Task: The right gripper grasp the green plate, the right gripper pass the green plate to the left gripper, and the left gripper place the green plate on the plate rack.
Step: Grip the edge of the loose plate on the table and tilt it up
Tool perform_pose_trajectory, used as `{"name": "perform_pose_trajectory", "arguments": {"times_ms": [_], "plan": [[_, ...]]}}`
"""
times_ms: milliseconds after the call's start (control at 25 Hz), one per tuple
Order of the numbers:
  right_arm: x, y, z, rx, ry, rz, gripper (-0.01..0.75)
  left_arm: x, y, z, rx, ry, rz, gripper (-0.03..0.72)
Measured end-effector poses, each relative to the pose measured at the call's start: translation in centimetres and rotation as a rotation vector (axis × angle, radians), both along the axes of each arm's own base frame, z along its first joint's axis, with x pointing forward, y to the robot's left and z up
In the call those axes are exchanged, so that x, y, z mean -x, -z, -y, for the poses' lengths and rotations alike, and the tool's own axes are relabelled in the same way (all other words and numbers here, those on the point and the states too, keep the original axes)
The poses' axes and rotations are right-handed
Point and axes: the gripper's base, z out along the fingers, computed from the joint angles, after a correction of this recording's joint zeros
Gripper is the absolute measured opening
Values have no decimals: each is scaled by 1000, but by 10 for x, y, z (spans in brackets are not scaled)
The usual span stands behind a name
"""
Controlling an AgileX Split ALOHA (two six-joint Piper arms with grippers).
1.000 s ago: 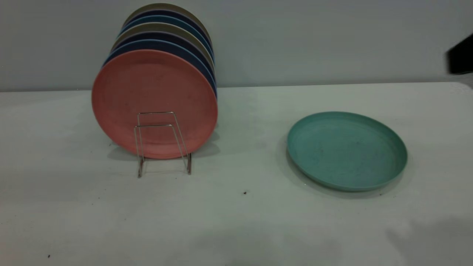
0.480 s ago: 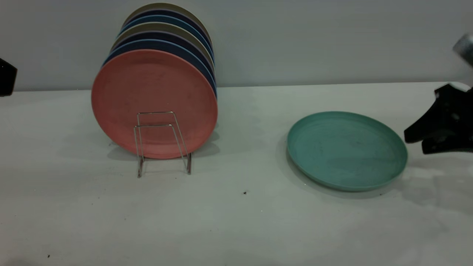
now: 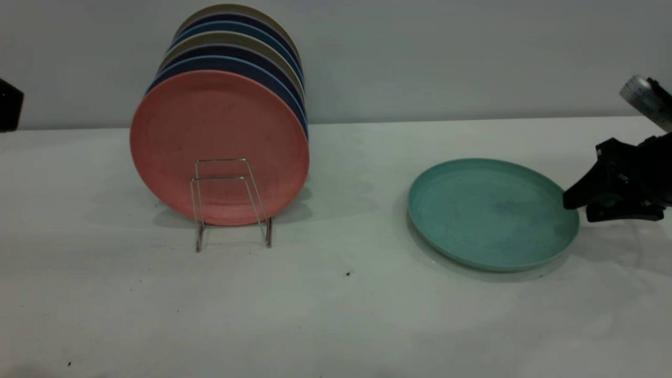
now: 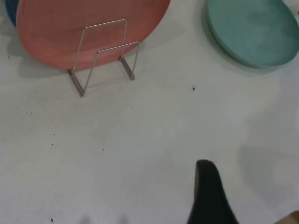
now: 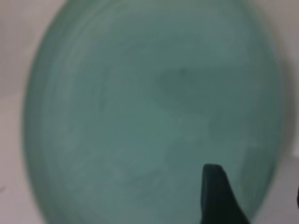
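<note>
The green plate (image 3: 493, 214) is lying flat and far from my left gripper. Next, my right gripper picks it up and tilts it to offer the rim (image 3: 410, 200) facing the plate rack.
The green plate (image 3: 491, 212) lies flat on the white table, right of centre; it also shows in the left wrist view (image 4: 252, 30) and fills the right wrist view (image 5: 140, 107). My right gripper (image 3: 576, 210) is open and empty at the plate's right rim, one jaw over the rim, the other low beside it. One finger (image 5: 212, 196) shows over the plate. The plate rack (image 3: 231, 199) stands at the left, its front wire loops bare (image 4: 105, 53). A black part of the left arm (image 3: 9, 105) shows at the far left edge. One left finger (image 4: 208, 196) hangs above bare table.
A salmon-pink plate (image 3: 218, 131) stands upright in the rack, with several dark blue and olive plates (image 3: 236, 58) behind it. The table (image 3: 341, 315) stretches bare between rack and green plate. A grey wall closes the back.
My right gripper came in from the right edge, dropped and moved left to the green plate's rim. A part of the left arm appeared at the far left edge. The plate has not moved.
</note>
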Motion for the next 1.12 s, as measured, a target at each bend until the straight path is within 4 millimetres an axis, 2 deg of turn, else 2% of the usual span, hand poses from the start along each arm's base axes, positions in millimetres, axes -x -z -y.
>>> {"name": "perform_pose_trajectory", "arguments": {"times_ms": [240, 600, 720, 880, 920, 1120], "plan": [[-8, 5, 4, 35, 21, 8, 421, 0, 0, 0, 3, -2, 1, 487], [-10, 23, -18, -16, 26, -34, 405, -1, 0, 0, 2, -6, 6, 485], [-10, 25, -17, -17, 50, -43, 321, -1, -1, 0, 3, -7, 7, 485], [-10, 27, -16, -15, 75, -58, 69, -1, -1, 1, 29, -16, 4, 485], [-10, 27, -16, -17, 79, -59, 39, -2, -1, 2, 41, -21, -3, 485], [-8, 20, -20, -17, -13, -52, 19, -16, 10, 7, 108, -17, -64, 485]]}}
